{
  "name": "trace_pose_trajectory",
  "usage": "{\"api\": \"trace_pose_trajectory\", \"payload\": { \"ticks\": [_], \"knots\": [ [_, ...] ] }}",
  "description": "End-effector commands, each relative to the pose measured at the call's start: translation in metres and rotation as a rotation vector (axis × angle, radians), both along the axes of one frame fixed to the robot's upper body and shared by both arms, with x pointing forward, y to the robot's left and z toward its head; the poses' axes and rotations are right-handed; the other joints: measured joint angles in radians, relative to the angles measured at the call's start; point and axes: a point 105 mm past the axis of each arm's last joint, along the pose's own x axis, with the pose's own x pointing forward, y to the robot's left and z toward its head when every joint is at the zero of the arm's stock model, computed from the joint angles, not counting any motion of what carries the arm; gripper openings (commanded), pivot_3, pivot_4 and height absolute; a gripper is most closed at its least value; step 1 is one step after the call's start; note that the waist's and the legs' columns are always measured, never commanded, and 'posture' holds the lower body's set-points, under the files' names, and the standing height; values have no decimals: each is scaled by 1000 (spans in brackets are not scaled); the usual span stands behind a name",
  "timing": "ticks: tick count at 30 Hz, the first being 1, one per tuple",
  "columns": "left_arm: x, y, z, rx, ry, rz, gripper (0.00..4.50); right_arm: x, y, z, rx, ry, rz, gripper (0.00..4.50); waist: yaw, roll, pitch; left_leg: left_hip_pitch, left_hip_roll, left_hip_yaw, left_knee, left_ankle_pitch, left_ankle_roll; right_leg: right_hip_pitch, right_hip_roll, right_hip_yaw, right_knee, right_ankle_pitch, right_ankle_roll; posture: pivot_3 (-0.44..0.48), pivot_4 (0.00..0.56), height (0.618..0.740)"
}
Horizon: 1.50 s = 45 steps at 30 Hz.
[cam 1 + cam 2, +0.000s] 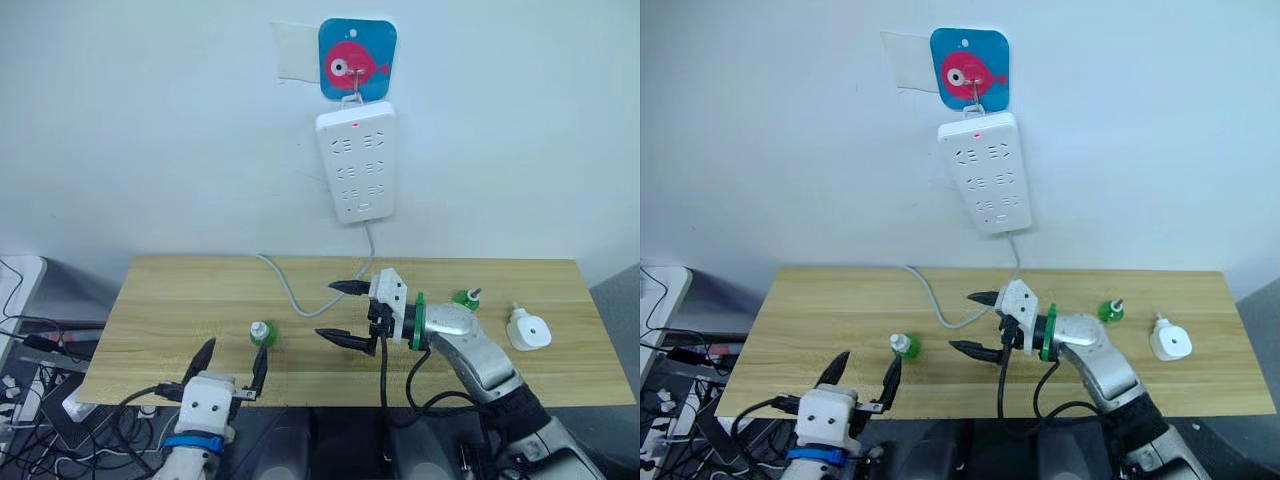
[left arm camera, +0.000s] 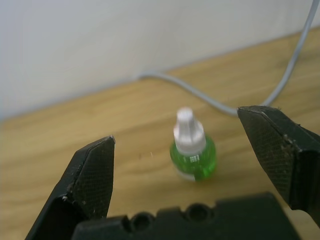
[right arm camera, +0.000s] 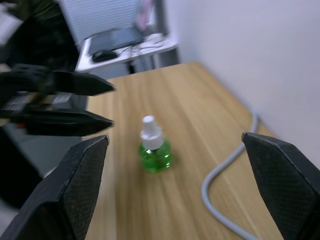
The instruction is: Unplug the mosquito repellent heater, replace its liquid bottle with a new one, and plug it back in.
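The robot should expect a hidden wick standing under the cap when it takes the cap off, because the white cap (image 2: 190, 140) rises into a tall, narrow tip (image 2: 185, 116).
The white mosquito repellent heater (image 1: 528, 330) lies on the wooden table (image 1: 170, 300) at the far right, away from the wall power strip (image 1: 356, 162). A green liquid bottle with a white cap (image 1: 262, 333) stands left of centre. A second green bottle (image 1: 466, 297) stands near the heater, behind my right forearm. My left gripper (image 1: 236, 358) is open at the table's front edge, just in front of the capped bottle (image 2: 193, 152). My right gripper (image 1: 328, 310) is open over the table's middle, pointing left toward that bottle (image 3: 155, 150) with nothing between its fingers.
The strip's grey cable (image 1: 285, 285) drops from the wall and loops across the table behind the capped bottle. A blue hook plate (image 1: 357, 58) with a pink fish on it holds the strip. Cables and boxes (image 1: 30, 350) clutter the floor at the left.
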Motion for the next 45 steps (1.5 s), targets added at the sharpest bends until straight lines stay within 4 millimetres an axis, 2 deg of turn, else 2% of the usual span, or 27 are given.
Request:
{"api": "trace_pose_trajectory", "payload": {
  "ticks": [1,7,11,17,24,32,35,40,43,45],
  "knots": [
    [6,2,-10,-67,-6,33,4500,-11,3,5,-18,-42,87,4469,3,-1,0,0,0,0,0,0,0,0,0,0,0,0,0,78,286,740],
    [24,-1,-27,-56,-4,11,4500,-17,3,6,-35,-58,82,4469,3,-2,1,0,0,0,0,0,0,0,0,0,1,0,0,61,297,740],
    [40,3,-30,-9,-29,24,4500,-14,2,6,-36,-52,39,4469,3,-2,1,0,0,0,0,0,0,0,0,0,1,0,0,52,301,740],
    [50,8,-40,23,-24,26,4500,-7,4,9,-9,-46,-55,4469,1,-3,2,0,1,-1,0,0,0,0,0,0,1,0,0,36,310,740],
    [69,1,-53,8,-3,-25,4500,-14,2,9,-34,-59,-30,4469,-2,-4,2,0,0,-1,0,0,0,0,0,-1,1,0,0,18,311,740],
    [76,-1,-57,15,-21,-37,4500,-12,-7,9,-54,-62,-42,4469,-22,-4,3,0,0,-2,0,0,0,0,0,-1,1,0,0,4,310,740],
    [72,-2,-57,11,-26,-36,3874,-12,-6,10,-52,-62,-41,4500,-22,-4,3,0,1,-2,0,0,0,0,0,-1,1,0,0,3,304,740],
    [65,-4,-59,16,-22,-41,2350,-11,-6,10,-46,-59,-49,4500,-22,-4,3,0,0,-2,0,0,0,0,0,-1,1,0,0,3,301,740],
    [65,-2,-57,21,-23,-32,2261,-12,-8,10,-44,-57,-55,4500,-22,-4,3,0,0,-2,0,0,0,0,0,-1,1,0,0,4,299,740],
    [69,-18,-53,107,-6,-160,2261,-11,-12,11,-59,-72,-63,4500,-22,-4,3,0,0,-2,0,0,0,0,0,-1,0,0,0,13,302,740]
  ]
}}
